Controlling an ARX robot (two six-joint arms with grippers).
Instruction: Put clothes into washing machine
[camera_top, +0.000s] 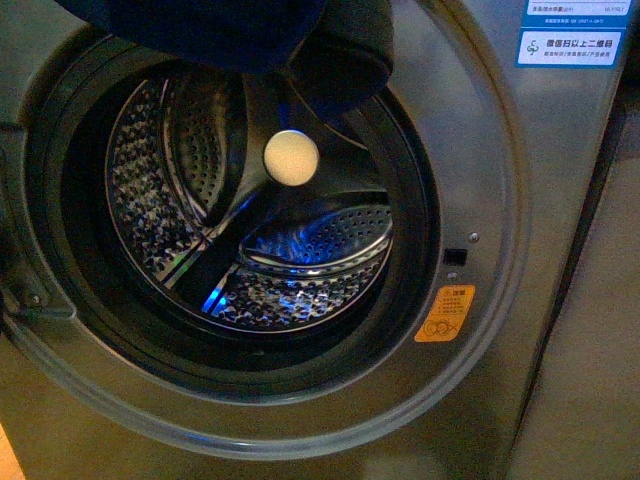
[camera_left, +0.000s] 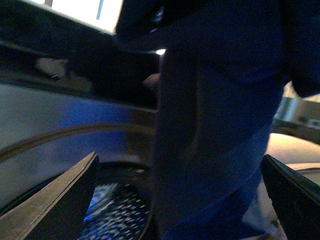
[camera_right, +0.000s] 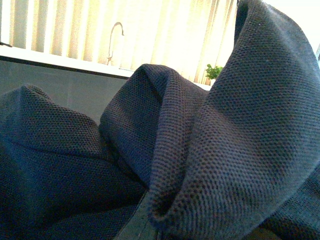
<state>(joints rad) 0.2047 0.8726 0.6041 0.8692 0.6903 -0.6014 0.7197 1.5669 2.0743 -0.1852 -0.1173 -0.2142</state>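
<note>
I expect the lower end of the clothes (camera_top: 215, 30) to drag over the black rim when I push them into the drum, because they hang in a long limp panel (camera_left: 202, 155).
The washing machine (camera_top: 500, 200) fills the front view, its round black-rimmed opening showing the perforated steel drum (camera_top: 300, 260) lit blue inside. The clothes (camera_top: 230, 35), dark navy and limp, hang at the top of the opening. In the right wrist view the clothes (camera_right: 225, 140) fill the picture in bunched folds. My right gripper (camera_right: 142, 226) is shut on them and almost buried in the cloth. My left gripper (camera_left: 182, 200) is open, its dark fingers (camera_left: 70, 200) spread wide. The clothes (camera_left: 215, 125) hang just beyond them, above the drum (camera_left: 115, 215).
An orange warning sticker (camera_top: 445, 313) sits right of the opening and blue labels (camera_top: 570, 45) at the top right. A plain grey panel (camera_top: 590, 350) stands to the machine's right. A white round disc (camera_top: 291, 157) shows inside the drum. The door hinge (camera_top: 30, 300) is at the left rim.
</note>
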